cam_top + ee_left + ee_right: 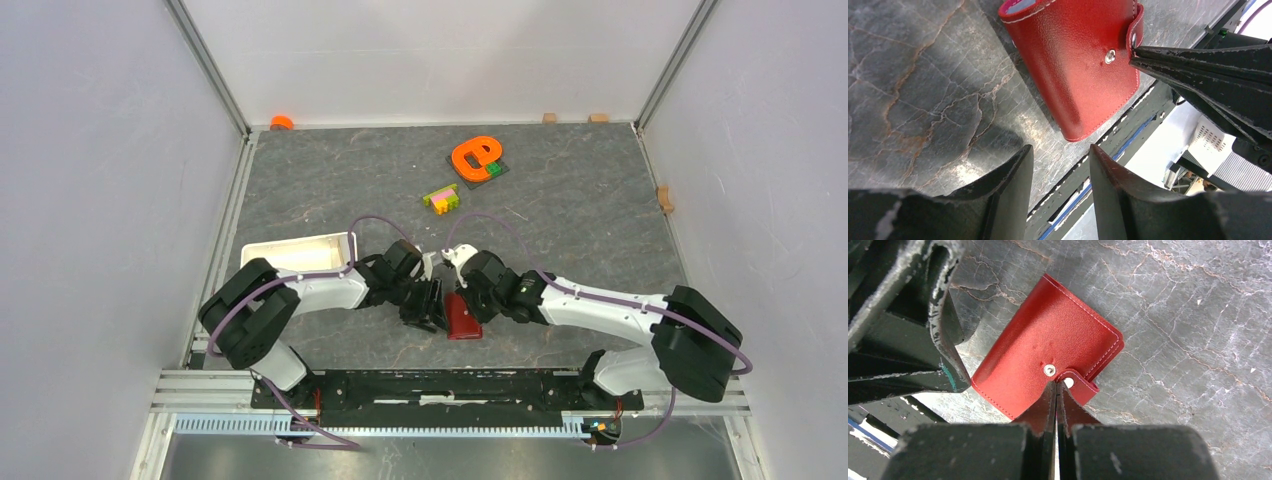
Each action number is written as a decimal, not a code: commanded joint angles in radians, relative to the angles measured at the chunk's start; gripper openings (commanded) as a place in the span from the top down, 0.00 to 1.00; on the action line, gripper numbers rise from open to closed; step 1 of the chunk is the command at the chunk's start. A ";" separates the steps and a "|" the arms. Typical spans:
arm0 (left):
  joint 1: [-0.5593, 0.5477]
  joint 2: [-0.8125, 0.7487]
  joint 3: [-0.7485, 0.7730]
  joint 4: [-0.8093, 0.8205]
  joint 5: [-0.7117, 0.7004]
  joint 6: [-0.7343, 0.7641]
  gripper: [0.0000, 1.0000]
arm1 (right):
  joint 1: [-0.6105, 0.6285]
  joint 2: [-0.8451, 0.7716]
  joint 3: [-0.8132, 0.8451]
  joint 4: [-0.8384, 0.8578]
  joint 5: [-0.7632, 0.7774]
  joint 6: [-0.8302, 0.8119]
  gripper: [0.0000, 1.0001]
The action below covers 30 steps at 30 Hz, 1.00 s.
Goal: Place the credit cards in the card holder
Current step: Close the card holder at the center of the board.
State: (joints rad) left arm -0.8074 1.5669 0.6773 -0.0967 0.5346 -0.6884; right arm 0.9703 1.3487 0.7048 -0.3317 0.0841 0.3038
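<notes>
I should move the snap tab [1079,383] over the stud [1049,370] with my right gripper and press while my left gripper keeps the wallet steady, because the tab stops short of the stud.
The card holder [463,318] is a dark red wallet lying folded on the table between my two grippers, near the front edge. It also shows in the left wrist view [1073,65] and the right wrist view [1048,345]. My right gripper [1056,384] is shut, its tips touching the wallet at the snap, between the stud and the open snap tab [1079,386]. My left gripper [1060,147] is open and empty, just off the wallet's left corner [425,305]. No loose credit card is in view; a pale edge shows at the wallet's mouth [1020,4].
A white tray [297,252] sits behind the left arm. An orange e-shaped toy [474,156] and small coloured blocks [441,198] lie at the back. The front rail [450,385] runs just below the wallet. Walls close in both sides.
</notes>
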 commanded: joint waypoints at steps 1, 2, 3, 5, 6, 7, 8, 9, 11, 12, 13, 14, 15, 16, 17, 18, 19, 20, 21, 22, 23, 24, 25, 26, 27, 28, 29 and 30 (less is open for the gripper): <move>-0.004 0.013 0.041 0.028 0.011 -0.012 0.47 | -0.004 -0.049 0.034 -0.020 0.035 -0.008 1.00; -0.004 0.015 0.044 0.029 0.008 -0.014 0.46 | -0.003 -0.053 0.040 -0.037 0.050 -0.006 0.95; -0.004 0.019 0.048 0.033 0.008 -0.018 0.45 | -0.003 -0.053 0.050 -0.052 0.064 -0.004 0.91; -0.004 0.029 0.053 0.048 0.012 -0.033 0.44 | -0.004 -0.043 0.069 -0.085 0.085 -0.001 0.86; -0.004 0.034 0.053 0.058 0.014 -0.040 0.44 | -0.004 -0.035 0.075 -0.095 0.090 0.002 0.84; -0.004 0.040 0.055 0.063 0.015 -0.044 0.44 | -0.002 -0.029 0.078 -0.099 0.088 0.008 0.84; -0.004 0.045 0.059 0.067 0.016 -0.048 0.44 | -0.002 -0.023 0.081 -0.099 0.084 0.012 0.83; -0.004 0.049 0.061 0.067 0.016 -0.048 0.44 | -0.001 -0.018 0.081 -0.094 0.077 0.015 0.81; -0.004 0.054 0.062 0.069 0.015 -0.048 0.44 | 0.001 -0.017 0.081 -0.086 0.077 0.024 0.79; -0.004 0.056 0.061 0.068 0.016 -0.048 0.44 | 0.001 -0.015 0.081 -0.084 0.077 0.026 0.78; -0.004 0.056 0.061 0.069 0.015 -0.048 0.44 | 0.001 -0.011 0.083 -0.083 0.076 0.028 0.78; -0.004 0.057 0.061 0.069 0.016 -0.049 0.44 | 0.002 -0.008 0.086 -0.082 0.076 0.028 0.77; -0.004 0.056 0.062 0.068 0.017 -0.048 0.45 | 0.001 -0.004 0.089 -0.085 0.076 0.030 0.76; -0.004 0.055 0.061 0.067 0.016 -0.049 0.45 | 0.002 0.001 0.093 -0.089 0.078 0.034 0.76; -0.004 0.056 0.061 0.068 0.016 -0.049 0.45 | 0.003 0.004 0.096 -0.096 0.086 0.036 0.76; -0.004 0.056 0.061 0.068 0.017 -0.048 0.45 | 0.005 0.005 0.100 -0.104 0.093 0.040 0.76; -0.005 0.056 0.062 0.066 0.018 -0.048 0.45 | 0.006 0.008 0.102 -0.112 0.103 0.042 0.75; -0.006 0.055 0.061 0.067 0.018 -0.048 0.46 | 0.007 0.008 0.101 -0.116 0.111 0.045 0.75; -0.006 0.055 0.061 0.068 0.018 -0.048 0.46 | 0.007 0.006 0.099 -0.118 0.116 0.046 0.76; -0.006 0.052 0.061 0.069 0.018 -0.049 0.46 | 0.007 0.005 0.096 -0.118 0.119 0.048 0.78; -0.006 0.053 0.061 0.069 0.018 -0.049 0.46 | 0.007 0.005 0.095 -0.119 0.124 0.051 0.80; -0.006 0.051 0.061 0.069 0.019 -0.048 0.46 | 0.007 0.003 0.093 -0.120 0.128 0.055 0.83; -0.006 0.052 0.061 0.068 0.018 -0.047 0.46 | 0.007 0.002 0.093 -0.120 0.128 0.057 0.84; -0.006 0.053 0.061 0.068 0.019 -0.046 0.46 | 0.007 0.000 0.093 -0.117 0.128 0.061 0.86; -0.007 0.052 0.061 0.069 0.020 -0.046 0.46 | 0.007 -0.003 0.091 -0.115 0.126 0.062 0.87; -0.007 0.053 0.061 0.067 0.020 -0.047 0.47 | 0.007 -0.004 0.091 -0.113 0.128 0.064 0.91; -0.008 0.054 0.061 0.068 0.019 -0.046 0.47 | 0.006 -0.004 0.091 -0.112 0.129 0.064 0.94; -0.009 0.055 0.061 0.068 0.019 -0.046 0.47 | 0.007 -0.004 0.091 -0.112 0.129 0.064 0.98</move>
State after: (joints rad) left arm -0.8078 1.6154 0.7090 -0.0566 0.5343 -0.7097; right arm 0.9733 1.3563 0.7631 -0.4446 0.1864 0.3508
